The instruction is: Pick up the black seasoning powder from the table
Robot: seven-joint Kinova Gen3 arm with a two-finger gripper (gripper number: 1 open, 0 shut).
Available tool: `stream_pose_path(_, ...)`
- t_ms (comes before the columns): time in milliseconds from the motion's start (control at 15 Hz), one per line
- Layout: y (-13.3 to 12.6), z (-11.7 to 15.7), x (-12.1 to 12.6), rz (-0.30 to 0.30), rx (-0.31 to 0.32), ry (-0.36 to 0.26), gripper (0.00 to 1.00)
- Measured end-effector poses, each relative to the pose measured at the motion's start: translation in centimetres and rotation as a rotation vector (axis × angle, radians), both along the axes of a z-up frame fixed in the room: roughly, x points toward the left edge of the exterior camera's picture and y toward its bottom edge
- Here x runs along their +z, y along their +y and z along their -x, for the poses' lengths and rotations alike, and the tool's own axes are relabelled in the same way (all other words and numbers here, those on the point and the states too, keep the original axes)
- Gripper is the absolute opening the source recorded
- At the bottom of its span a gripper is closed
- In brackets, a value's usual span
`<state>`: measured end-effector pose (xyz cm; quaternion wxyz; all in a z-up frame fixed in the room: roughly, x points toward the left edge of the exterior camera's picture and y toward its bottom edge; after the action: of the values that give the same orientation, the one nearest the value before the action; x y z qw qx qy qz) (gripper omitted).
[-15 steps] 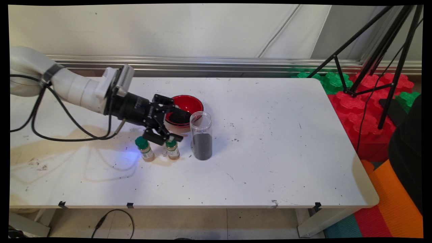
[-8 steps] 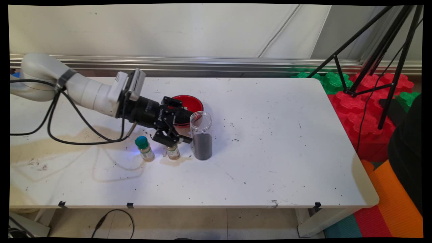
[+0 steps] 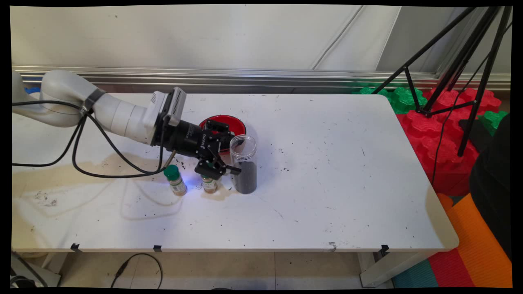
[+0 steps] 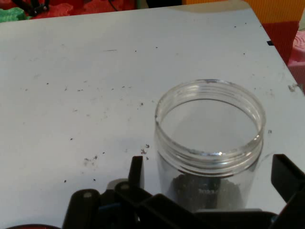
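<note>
I expect the dark grains [image 3: 246,177] to slide to the jar's rim and pour out loosely when I tip the jar, because dark specks [image 3: 284,169] lie scattered next to the open jar.
A clear open jar [image 3: 243,164] with dark grains in its bottom stands upright near the middle of the white table [image 3: 327,171]. My gripper [image 3: 233,155] is open at the jar's left side, low over the table. In the hand view the jar [image 4: 209,138] sits between the two fingers [image 4: 136,171], and the gripper [image 4: 209,174] is not closed on it. Under the gripper's near finger stands a small spice bottle [image 3: 210,185], its cap hidden. A second bottle with a green cap [image 3: 175,179] stands further left. A red bowl [image 3: 229,122] lies behind the gripper, partly covered.
Black cables [image 3: 102,163] hang from the arm over the table's left part. Dark specks are scattered on the table. A black tripod [image 3: 457,81] and red and green foam blocks [image 3: 441,134] stand past the right edge.
The arm has moved right and a little forward, bringing the open gripper from over the two small bottles up to the clear jar. Jar, bottles and bowl have stayed in place.
</note>
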<state>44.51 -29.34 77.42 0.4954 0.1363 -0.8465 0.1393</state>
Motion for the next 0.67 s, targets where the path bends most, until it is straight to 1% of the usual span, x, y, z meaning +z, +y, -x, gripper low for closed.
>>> stream_pose_path(667,-0.77,1.13,-0.94,0.004,0.001,0.007,1.0)
